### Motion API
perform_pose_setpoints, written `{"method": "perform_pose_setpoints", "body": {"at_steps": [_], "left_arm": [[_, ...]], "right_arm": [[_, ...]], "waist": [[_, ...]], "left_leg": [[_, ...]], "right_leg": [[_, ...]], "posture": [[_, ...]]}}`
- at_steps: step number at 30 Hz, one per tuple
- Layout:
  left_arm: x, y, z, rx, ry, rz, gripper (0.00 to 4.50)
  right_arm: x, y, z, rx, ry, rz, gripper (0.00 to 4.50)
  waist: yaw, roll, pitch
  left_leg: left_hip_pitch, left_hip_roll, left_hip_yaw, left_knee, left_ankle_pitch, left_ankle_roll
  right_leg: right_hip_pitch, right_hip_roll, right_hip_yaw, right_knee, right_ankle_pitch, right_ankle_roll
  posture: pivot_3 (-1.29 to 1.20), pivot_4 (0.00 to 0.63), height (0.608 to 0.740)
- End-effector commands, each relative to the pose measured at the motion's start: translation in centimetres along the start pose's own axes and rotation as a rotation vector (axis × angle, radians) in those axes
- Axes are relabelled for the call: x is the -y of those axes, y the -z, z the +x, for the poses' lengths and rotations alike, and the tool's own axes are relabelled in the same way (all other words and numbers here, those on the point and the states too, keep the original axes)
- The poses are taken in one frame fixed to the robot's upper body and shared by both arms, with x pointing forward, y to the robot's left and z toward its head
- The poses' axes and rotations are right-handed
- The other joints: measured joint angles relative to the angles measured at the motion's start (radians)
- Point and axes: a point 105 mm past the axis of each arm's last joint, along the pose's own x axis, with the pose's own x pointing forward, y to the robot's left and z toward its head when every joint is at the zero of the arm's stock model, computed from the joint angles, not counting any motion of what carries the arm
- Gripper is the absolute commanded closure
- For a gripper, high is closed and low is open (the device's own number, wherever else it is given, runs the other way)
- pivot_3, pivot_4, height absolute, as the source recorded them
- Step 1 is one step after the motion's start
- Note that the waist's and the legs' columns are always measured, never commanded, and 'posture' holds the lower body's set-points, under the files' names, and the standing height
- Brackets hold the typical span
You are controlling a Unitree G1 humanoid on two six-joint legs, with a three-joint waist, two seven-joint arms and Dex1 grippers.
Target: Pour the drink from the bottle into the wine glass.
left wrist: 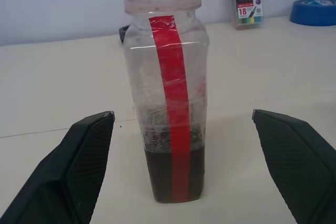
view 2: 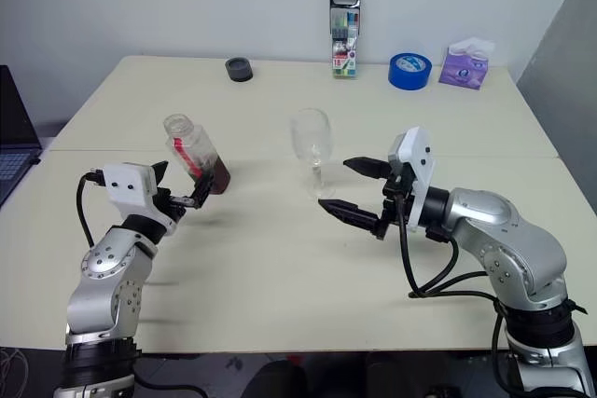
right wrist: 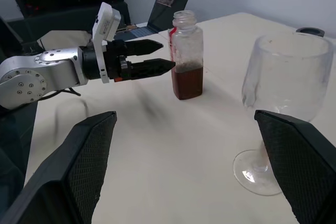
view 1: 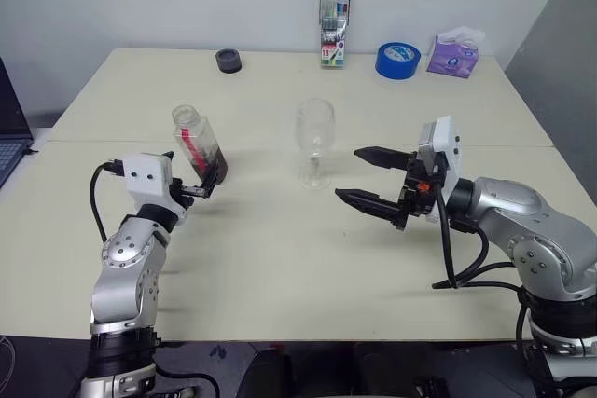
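My gripper will fill the wine glass (view 1: pixel 315 124) only partway, well below the glass's rim, when it pours, because the drink is low in the bottle.
The bottle (view 1: pixel 199 142) stands uncapped on the cream table (view 1: pixel 280 267), left of centre, with a red strip down its side. The drink (left wrist: pixel 157 177), dark red-brown, fills roughly its bottom third. My left gripper (right wrist: pixel 165 57) is open and level, its black fingertips (left wrist: pixel 94 124) just short of the bottle and not yet around it. The wine glass (view 1: pixel 315 142) stands upright and empty near the table's middle, to the right of the bottle. My right gripper (view 1: pixel 347 174) is open with nothing in it, just right of the glass and pointing toward it.
Along the table's far edge stand a marker case (view 1: pixel 334 25), a blue tape roll (view 1: pixel 397 60), a purple tissue pack (view 1: pixel 454 53) and a small black round object (view 1: pixel 229 61). A laptop (view 1: pixel 9 137) sits off the left edge.
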Motion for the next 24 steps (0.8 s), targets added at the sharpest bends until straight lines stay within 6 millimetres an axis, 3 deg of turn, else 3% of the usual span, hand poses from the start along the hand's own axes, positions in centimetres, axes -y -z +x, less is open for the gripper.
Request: {"method": "perform_pose_setpoints", "body": {"at_steps": [1, 7, 15, 18, 24], "left_arm": [[-1.0, -1.2, 0.5, 0.051, -0.010, 0.034, 0.00], [-1.3, 0.4, 2.4, 0.024, 0.029, 0.036, 0.00], [-1.9, 0.4, 5.5, 0.043, 0.074, 0.046, 0.00], [-1.9, 0.0, 6.0, 0.054, 0.086, 0.052, 0.63], [-1.4, 0.5, 5.9, 0.054, 0.107, 0.048, 2.46]], "right_arm": [[-0.5, -1.4, 0.2, 0.037, -0.012, -0.052, 0.02], [-0.3, -1.3, 0.3, 0.032, -0.002, -0.059, 0.02], [-0.1, -1.4, 0.2, 0.029, 0.017, -0.067, 0.02], [-0.1, -1.3, 0.1, 0.029, 0.030, -0.068, 0.00], [0.1, -1.3, -0.1, 0.029, 0.057, -0.074, 0.00]], "waist": [[0.000, 0.000, 0.000], [0.002, 0.000, 0.000], [0.002, 0.000, 0.000], [0.001, 0.000, 0.000], [0.001, 0.000, 0.000]], "left_leg": [[0.000, 0.000, 0.000, 0.000, 0.000, 0.000], [0.000, 0.000, -0.001, 0.001, 0.000, 0.000], [-0.002, -0.001, -0.003, 0.001, 0.000, 0.000], [-0.002, -0.001, -0.003, 0.001, 0.001, -0.002], [-0.003, -0.001, -0.003, 0.001, 0.001, -0.002]], "right_leg": [[0.000, 0.000, 0.000, 0.000, 0.000, 0.000], [0.000, 0.000, -0.001, 0.000, 0.000, 0.000], [0.000, -0.001, -0.003, 0.000, 0.000, 0.000], [-0.001, -0.001, -0.003, 0.000, 0.000, 0.000], [-0.001, -0.001, -0.004, 0.000, 0.000, 0.000]], "posture": [[0.00, 0.150, 0.740], [0.00, 0.150, 0.740], [0.00, 0.150, 0.740], [0.00, 0.150, 0.740], [0.00, 0.150, 0.740]]}}
